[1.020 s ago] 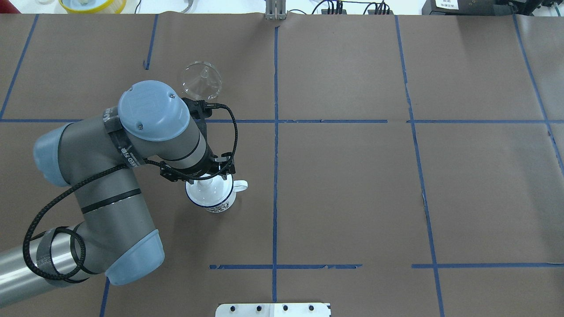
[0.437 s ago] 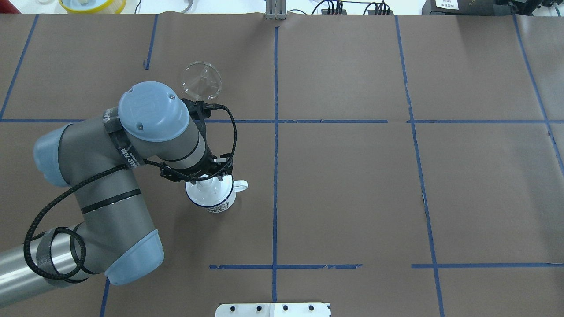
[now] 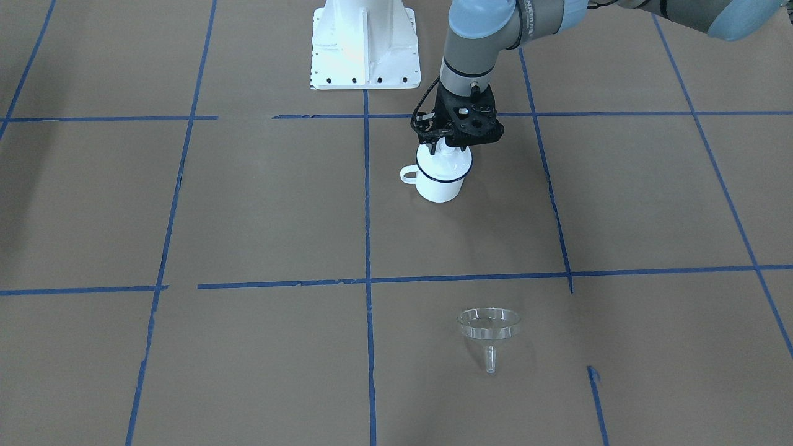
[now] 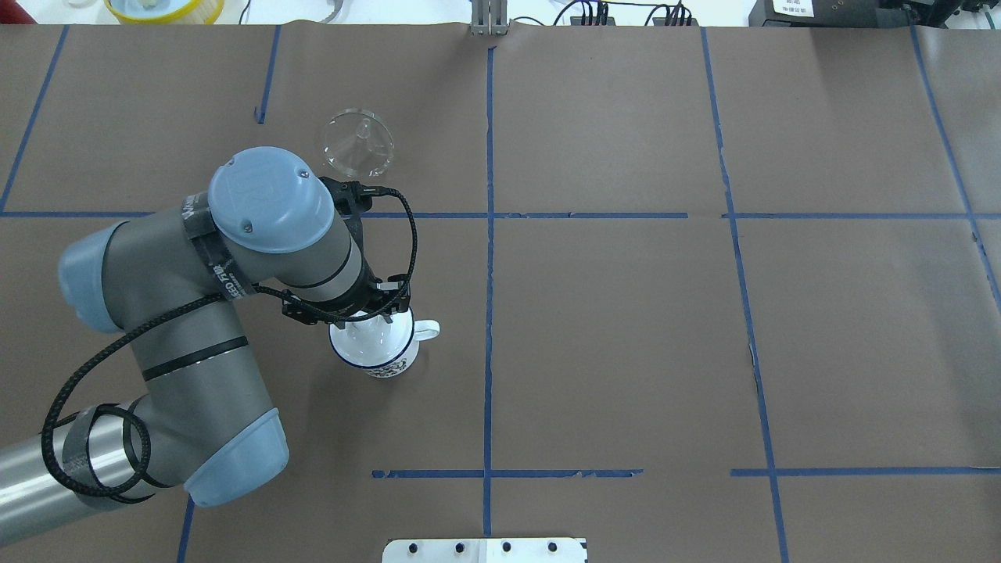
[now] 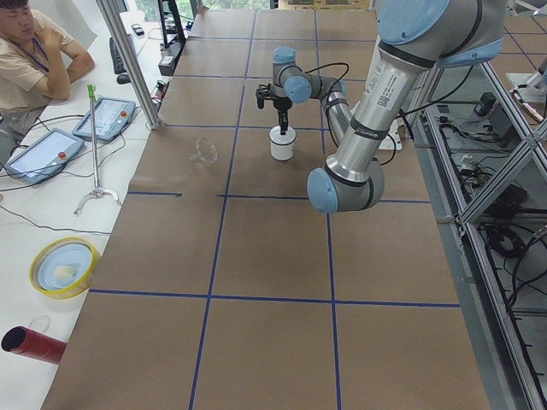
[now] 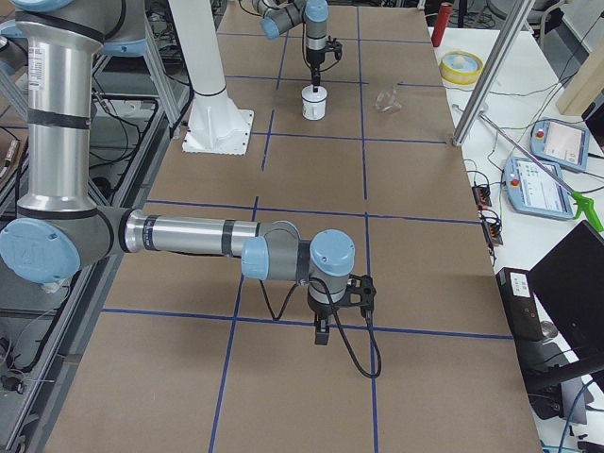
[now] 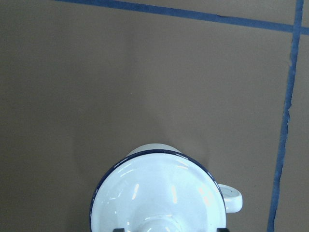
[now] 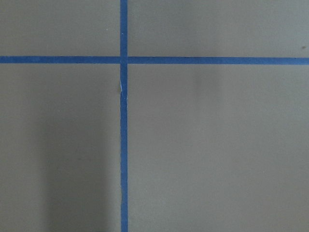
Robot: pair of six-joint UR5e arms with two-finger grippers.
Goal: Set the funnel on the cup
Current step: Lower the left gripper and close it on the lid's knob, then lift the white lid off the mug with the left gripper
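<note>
I see the dark blue rim (image 3: 443, 181) going around the lid (image 3: 442, 165), so the lid will come off and the cup will stay standing when I lift the knob.
The cup (image 3: 440, 186) is a white enamel mug with a dark blue rim, standing upright left of the centre line; it also shows in the overhead view (image 4: 389, 363). A white domed lid (image 7: 159, 193) with a knob sits on it. My left gripper (image 3: 446, 147) is straight above the cup, its fingers open on either side of the knob. The clear funnel (image 4: 356, 145) lies on the paper farther out, apart from cup and gripper; it also shows in the front view (image 3: 489, 325). My right gripper (image 6: 322, 332) hangs over bare paper far from both; I cannot tell its state.
The table is covered in brown paper with blue tape lines. The white robot base plate (image 3: 364, 43) is at the near edge. A yellow-rimmed bowl (image 5: 64, 266) and control pendants lie off the table's far side, where an operator (image 5: 34, 51) sits.
The left arm has shifted very slightly over the cup. Cup, lid and funnel have not moved.
</note>
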